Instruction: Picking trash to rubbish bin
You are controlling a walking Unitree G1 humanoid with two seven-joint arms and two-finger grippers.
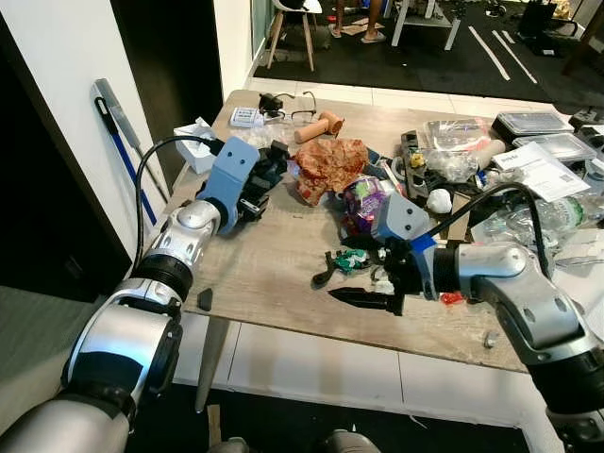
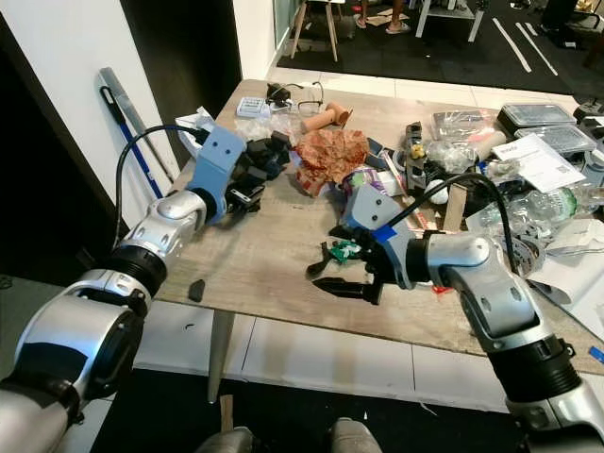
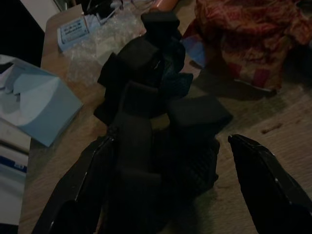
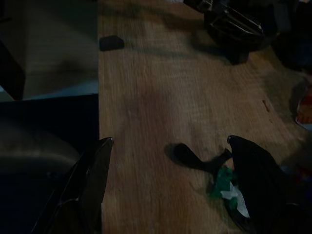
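A gap (image 3: 159, 122) lies between the near black foam (image 3: 163, 161) and the far clump, so the near foam will come off and leave that clump behind when the robot lifts.
My left gripper (image 1: 264, 179) reaches over the table's left side and stands open around a pile of black foam blocks (image 3: 146, 107); the foam touches one finger (image 3: 83, 195), and the other finger (image 3: 268, 185) is apart from it. My right gripper (image 1: 337, 276) is over the table near its front edge, open. On the table well below its fingers lie a curved black scrap (image 4: 195, 157) and a green wrapper (image 4: 225, 187). A crumpled brown-red paper bag (image 1: 330, 162) and a shiny colourful wrapper (image 1: 363, 200) lie in the middle.
The wooden table (image 1: 274, 264) is cluttered at the right with plastic containers (image 1: 533, 125), papers (image 1: 538, 170) and a bottle. A tissue box (image 1: 195, 142) sits at the left edge, a small black piece (image 1: 205, 299) at the front edge. A mop (image 1: 118, 142) leans on the wall.
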